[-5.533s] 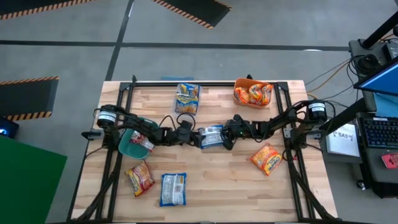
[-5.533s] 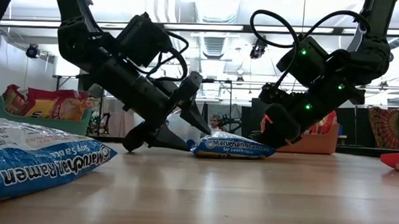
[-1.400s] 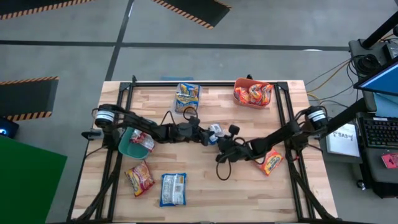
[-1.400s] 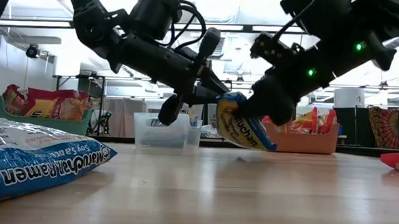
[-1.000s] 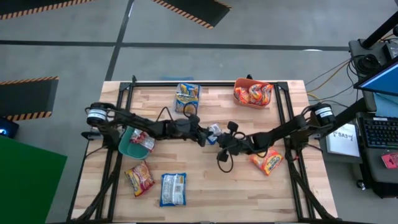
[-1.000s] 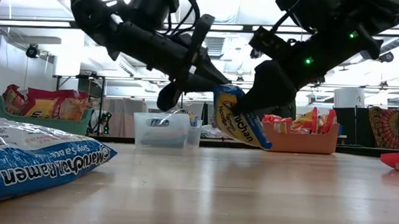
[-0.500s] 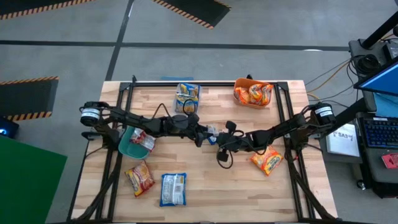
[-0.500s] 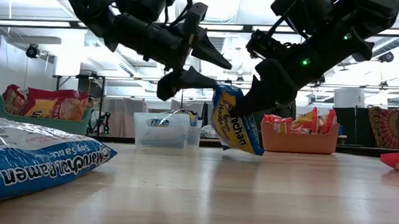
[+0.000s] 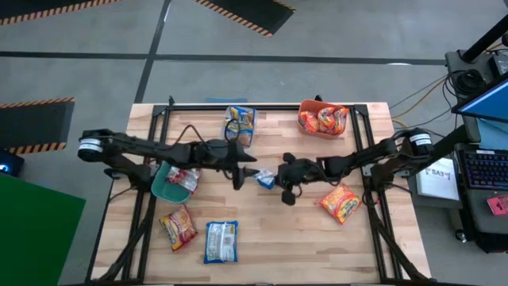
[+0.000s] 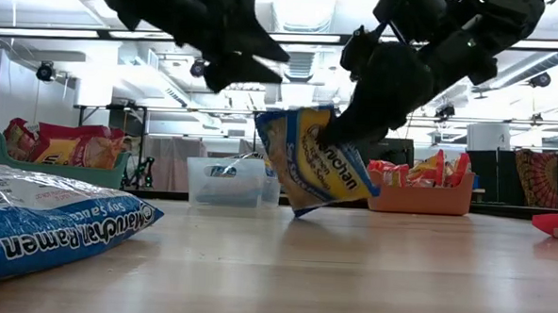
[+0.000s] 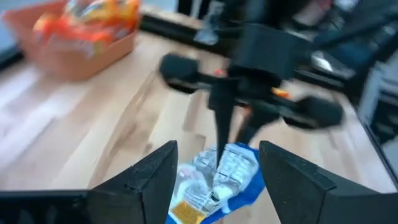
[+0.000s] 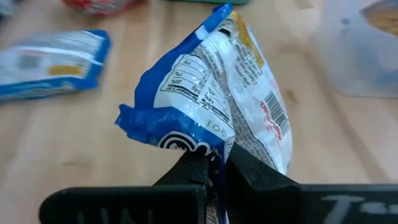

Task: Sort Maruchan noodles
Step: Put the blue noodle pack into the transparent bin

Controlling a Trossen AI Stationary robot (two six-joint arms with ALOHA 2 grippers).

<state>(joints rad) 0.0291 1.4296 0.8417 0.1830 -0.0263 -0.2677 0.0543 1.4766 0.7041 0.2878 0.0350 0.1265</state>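
My right gripper is holding the Maruchan packet, but the clear bin (image 9: 240,127) is on my left gripper's side, so next my left gripper grabs the packet's loose end (image 10: 285,122).
A blue-and-yellow Maruchan packet (image 10: 311,167) hangs over the table's middle, also visible in the high view (image 9: 265,179). My right gripper (image 9: 277,176) is shut on it, reaching in from the table's right. My left gripper (image 9: 242,171) is open just left of the packet, raised well above it in the low view (image 10: 236,56). Its wrist view looks between its spread fingers (image 11: 217,149) onto the packet (image 11: 221,177). Other packets lie flat on the wood: an orange one (image 9: 178,226), a blue one (image 9: 221,241), another orange one (image 9: 341,202). My right gripper pinches the blue packet between its two fingers at one end (image 12: 214,155), coming slanting down from the table's right. The packet sticks out tilted beyond the fingertips (image 10: 341,131). Whether its lowest corner (image 10: 300,211) touches the table, I cannot tell.
A clear bin (image 9: 240,123) with blue-yellow packets stands at the far edge. An orange bin (image 9: 323,117) with orange packets is far right. A teal bin (image 9: 163,187) holding a red-and-white packet sits under the left arm. Bare wood lies near the middle front.
My left gripper has drawn back toward the table's left and risen, away from the packet. My right gripper has shifted slightly toward the far edge with the packet. The packet, already held up, has swung into a different tilt, with its broad face turned toward the low camera.
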